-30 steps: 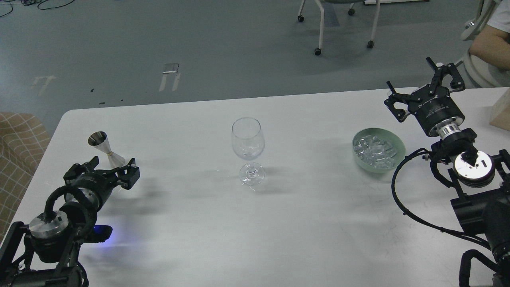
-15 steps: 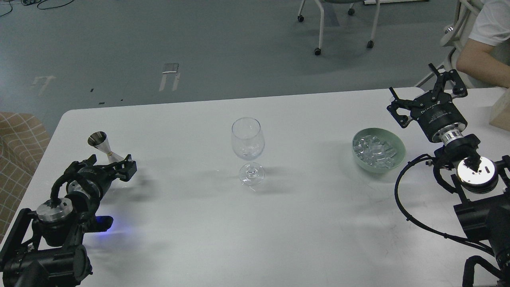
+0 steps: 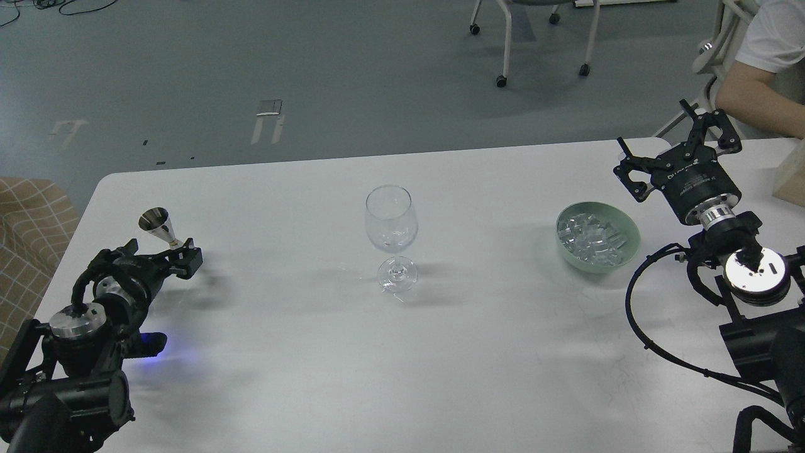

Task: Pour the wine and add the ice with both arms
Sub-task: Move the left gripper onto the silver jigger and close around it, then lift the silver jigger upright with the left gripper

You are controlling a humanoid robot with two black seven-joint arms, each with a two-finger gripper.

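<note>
My gripper will find the jigger empty when I tip it toward the wine glass, because shiny metal shows inside the jigger's opening (image 3: 154, 219).
A clear wine glass (image 3: 391, 220) stands upright in the middle of the white table (image 3: 440, 365) and looks empty. A small metal jigger (image 3: 155, 221) stands at the far left; any wine in it cannot be seen. My left gripper (image 3: 161, 251) is open, its fingers on either side of the jigger's lower half and hiding it. A pale green bowl (image 3: 631, 242) at the right holds a heap of clear ice cubes (image 3: 591, 238). My right gripper (image 3: 670, 135) is open and empty, raised behind and to the right of the bowl.
A wooden box (image 3: 791, 182) sits at the table's right edge. A seated person's arm (image 3: 755, 94) is at the far right beyond the table. A wheeled chair (image 3: 534, 38) stands on the floor behind. A beige checked seat (image 3: 25, 239) is at the left.
My left gripper has moved left and back, so its fingers now flank the jigger's lower half. My right gripper has hardly moved, still open.
</note>
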